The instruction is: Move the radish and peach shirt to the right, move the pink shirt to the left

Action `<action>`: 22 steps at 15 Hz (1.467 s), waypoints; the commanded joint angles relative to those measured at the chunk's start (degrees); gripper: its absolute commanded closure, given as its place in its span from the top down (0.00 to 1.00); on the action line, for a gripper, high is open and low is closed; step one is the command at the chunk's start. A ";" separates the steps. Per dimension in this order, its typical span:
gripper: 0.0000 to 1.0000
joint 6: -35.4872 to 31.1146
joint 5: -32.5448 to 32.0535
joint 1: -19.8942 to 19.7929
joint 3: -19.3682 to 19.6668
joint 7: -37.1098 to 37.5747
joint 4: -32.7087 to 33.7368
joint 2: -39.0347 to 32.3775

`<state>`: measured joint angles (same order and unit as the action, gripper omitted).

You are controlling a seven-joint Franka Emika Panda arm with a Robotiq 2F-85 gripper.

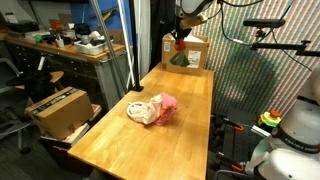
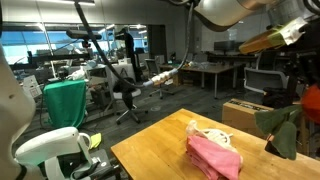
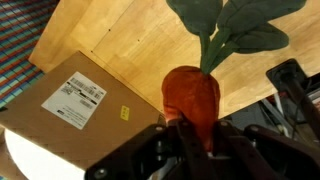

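The radish [image 1: 180, 58] hangs clear of both shirts over the table's far end. My gripper keeps going along the cardboard box [image 1: 197, 57] and lets go there.
My gripper [image 3: 190, 135] is shut on the radish [image 3: 192, 92], a red-orange plush with green leaves [image 3: 235, 30]. It hangs leaves-down above the far end of the wooden table, in front of a cardboard box, in an exterior view [image 1: 181, 45]. It also shows at the right edge of an exterior view [image 2: 310, 98]. The peach shirt [image 1: 142, 109] and pink shirt [image 1: 166, 106] lie bunched together mid-table. They appear in an exterior view too, peach [image 2: 212, 133] behind pink [image 2: 215, 160].
A cardboard box [image 1: 190, 52] stands at the table's far end, and shows in the wrist view [image 3: 75, 100]. Another box [image 1: 57, 110] sits beside the table [image 1: 190, 150]. A workbench [image 1: 60, 50] stands behind, and a draped green cloth [image 2: 65, 102] is nearby.
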<state>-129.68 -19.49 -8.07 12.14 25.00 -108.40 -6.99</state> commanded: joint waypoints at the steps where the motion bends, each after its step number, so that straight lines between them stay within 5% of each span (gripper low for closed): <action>1: 0.08 -1.89 2.60 -2.59 2.18 3.01 -0.27 0.52; 10: 0.08 -8.98 5.56 -7.89 7.46 10.03 -10.99 4.66; 20: 0.09 -20.82 -0.83 -8.27 8.85 24.99 -13.26 3.64; 21: 0.40 -20.72 -1.58 -8.17 8.76 25.77 -13.01 3.46; 22: 0.41 -20.21 -2.41 -8.06 8.62 26.05 -12.82 3.38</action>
<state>-148.51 -19.16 -16.62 20.57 48.04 -121.10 -4.15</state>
